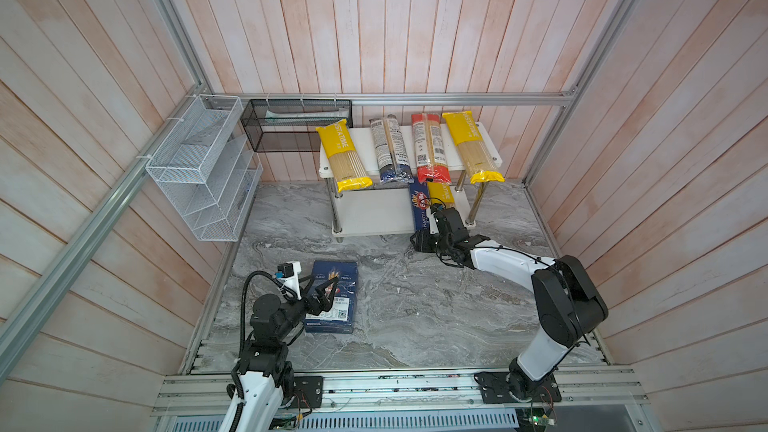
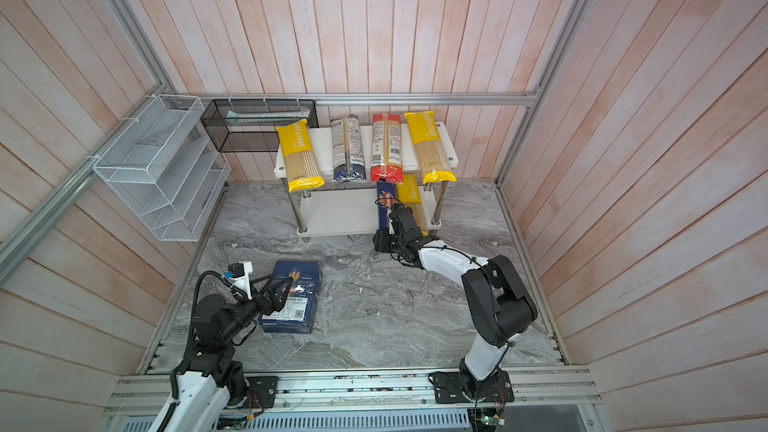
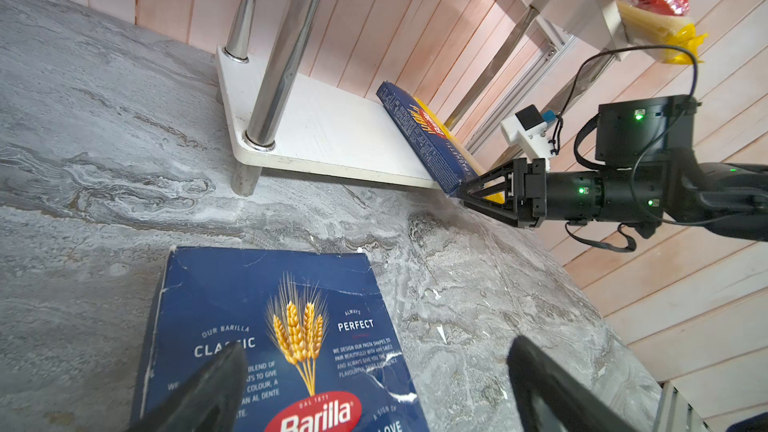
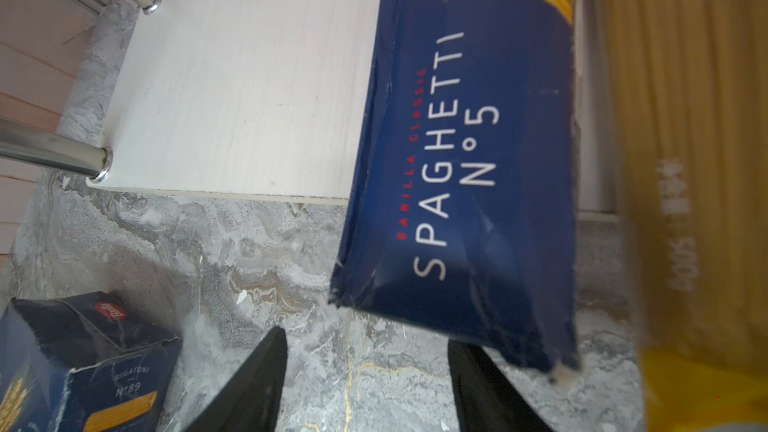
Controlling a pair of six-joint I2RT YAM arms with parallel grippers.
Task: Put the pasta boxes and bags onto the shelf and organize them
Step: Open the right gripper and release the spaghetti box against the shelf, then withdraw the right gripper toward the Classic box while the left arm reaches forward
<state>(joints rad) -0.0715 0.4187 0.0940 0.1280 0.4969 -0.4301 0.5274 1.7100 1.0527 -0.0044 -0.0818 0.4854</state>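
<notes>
The robot's left gripper is hovering above the wide Barilla box's inner edge [image 1: 354, 291], so it should move back to the box's outer edge [image 3: 157, 312] and leave the inner edge to the right gripper.
The shelf [image 1: 365, 139] stands at the back wall. Its top board carries a yellow bag [image 1: 343, 155], a dark blue and clear bag [image 1: 390, 151], a red bag [image 1: 430, 149] and another yellow bag [image 1: 471, 147]. On the lower board [image 4: 249, 76] lie the narrow spaghetti box [image 1: 419, 205] and a yellow bag [image 1: 442, 197], both overhanging the front edge. My right gripper [image 4: 368, 340] is open at the box's near end, with only floor between its fingers. The wide Barilla box [image 3: 270, 326] lies flat on the floor. My left gripper [image 3: 378, 351] hovers open over it.
A white wire rack [image 1: 199, 168] hangs on the left wall and a black mesh basket [image 1: 297, 124] on the back rail beside the shelf. Chrome posts [image 3: 286, 47] join the boards. The grey marble floor [image 1: 407, 305] is walled in by pink panels.
</notes>
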